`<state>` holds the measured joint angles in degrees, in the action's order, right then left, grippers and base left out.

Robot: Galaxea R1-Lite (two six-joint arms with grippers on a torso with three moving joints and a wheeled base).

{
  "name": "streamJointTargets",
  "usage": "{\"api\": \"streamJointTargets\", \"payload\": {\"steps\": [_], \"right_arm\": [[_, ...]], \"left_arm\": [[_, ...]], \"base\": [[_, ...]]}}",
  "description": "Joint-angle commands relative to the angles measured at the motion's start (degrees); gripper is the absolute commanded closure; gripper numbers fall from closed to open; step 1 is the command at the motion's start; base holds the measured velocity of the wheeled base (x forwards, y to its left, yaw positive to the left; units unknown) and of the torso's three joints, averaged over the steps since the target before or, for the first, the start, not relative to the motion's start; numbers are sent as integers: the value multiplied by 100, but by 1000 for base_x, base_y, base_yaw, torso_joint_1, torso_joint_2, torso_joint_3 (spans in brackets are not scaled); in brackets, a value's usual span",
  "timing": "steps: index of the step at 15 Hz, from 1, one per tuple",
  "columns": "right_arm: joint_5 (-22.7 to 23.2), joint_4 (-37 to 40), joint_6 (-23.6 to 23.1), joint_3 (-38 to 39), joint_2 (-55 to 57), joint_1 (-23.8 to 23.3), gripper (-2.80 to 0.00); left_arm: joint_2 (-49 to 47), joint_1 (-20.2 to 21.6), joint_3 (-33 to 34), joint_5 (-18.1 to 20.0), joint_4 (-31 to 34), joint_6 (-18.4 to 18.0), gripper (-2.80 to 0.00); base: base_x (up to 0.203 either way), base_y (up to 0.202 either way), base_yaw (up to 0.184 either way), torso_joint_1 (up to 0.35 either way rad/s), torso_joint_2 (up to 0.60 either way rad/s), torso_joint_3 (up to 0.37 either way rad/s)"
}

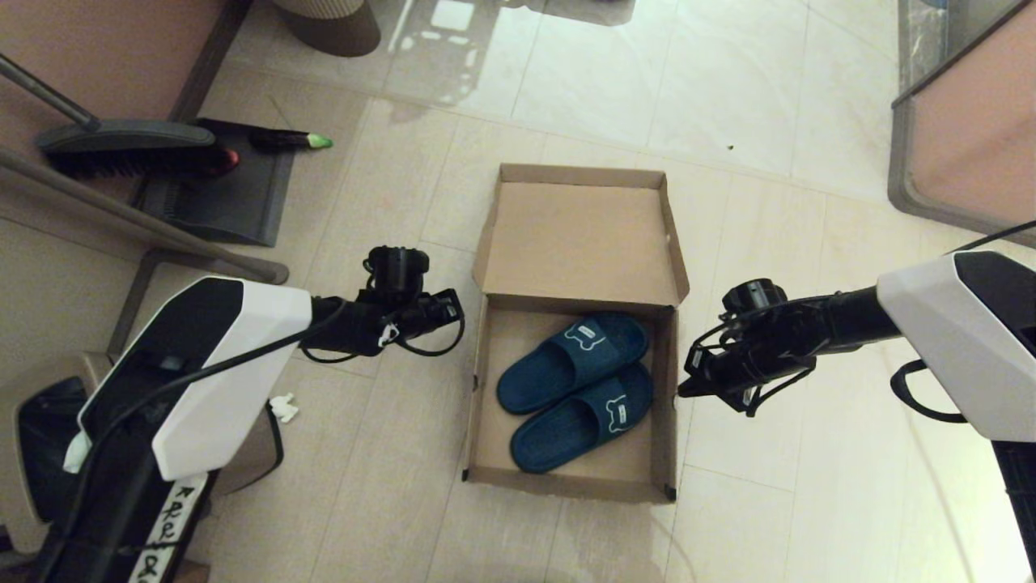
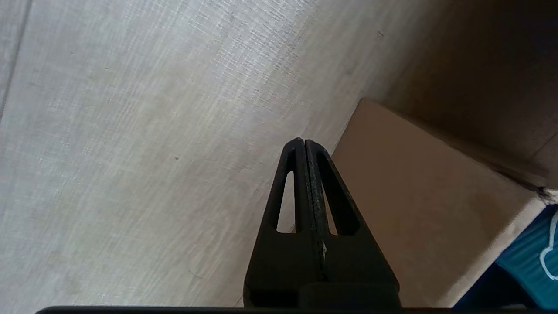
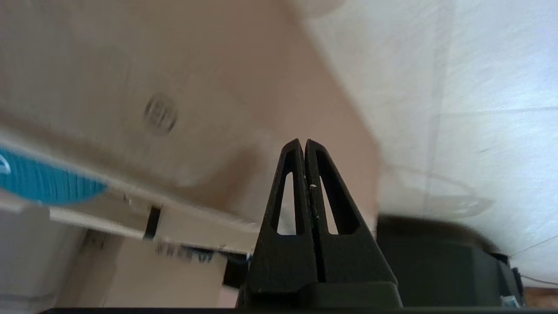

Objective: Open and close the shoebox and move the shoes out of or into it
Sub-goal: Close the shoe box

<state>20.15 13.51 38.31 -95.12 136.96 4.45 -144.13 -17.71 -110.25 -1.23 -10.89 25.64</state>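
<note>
The robot's left gripper is pointing at the floor (image 2: 308, 123) next to the shoebox's side, short of the lid, so it should swing in to the lid's hinge corner (image 1: 482, 291).
The brown cardboard shoebox (image 1: 484, 389) lies open on the tiled floor, its flap lid (image 1: 583, 235) leaning back on the far side. Inside it rest the two navy-blue slippers (image 1: 576, 389) side by side, a white emblem on each strap. My left gripper (image 1: 455, 306) hovers just outside the box's left wall, shut and empty; in its wrist view the left gripper (image 2: 301, 141) points along the cardboard wall (image 2: 414, 205). My right gripper (image 1: 686, 390) hangs shut and empty at the box's right wall, and the right gripper (image 3: 304, 143) faces the cardboard (image 3: 218, 87).
A broom (image 1: 129, 150) and black dustpan (image 1: 218, 198) lie at the far left. A brown ribbed bin (image 1: 328, 24) stands at the back. A crumpled white scrap (image 1: 283, 407) lies on the floor beside my left arm. Furniture edges (image 1: 963, 121) stand at far right.
</note>
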Motion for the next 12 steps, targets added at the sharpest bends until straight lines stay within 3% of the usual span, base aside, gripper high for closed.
{"api": "streamJointTargets", "payload": {"steps": [1,5,8,10,12], "right_arm": [[-15,12,3,-11,-75,-169,0],[9,12,-132,-414,-111,-553,0],[255,25,-148,-1340,200,-561,0],[705,-355,-120,-1867,531,-558,0],[888,-1107,154,-1859,750,-522,0]], "left_arm": [[-5,104,-1,-9,-19,20,0],[60,424,-40,-32,-10,-11,0],[34,583,-58,-61,-148,139,0],[-13,582,-64,-48,-719,607,0],[-253,584,-60,-119,-1500,709,0]], "base": [[0,0,0,0,0,0],[0,0,0,0,0,0],[0,0,0,0,0,0],[0,0,0,0,0,0],[0,0,0,0,0,0]]}}
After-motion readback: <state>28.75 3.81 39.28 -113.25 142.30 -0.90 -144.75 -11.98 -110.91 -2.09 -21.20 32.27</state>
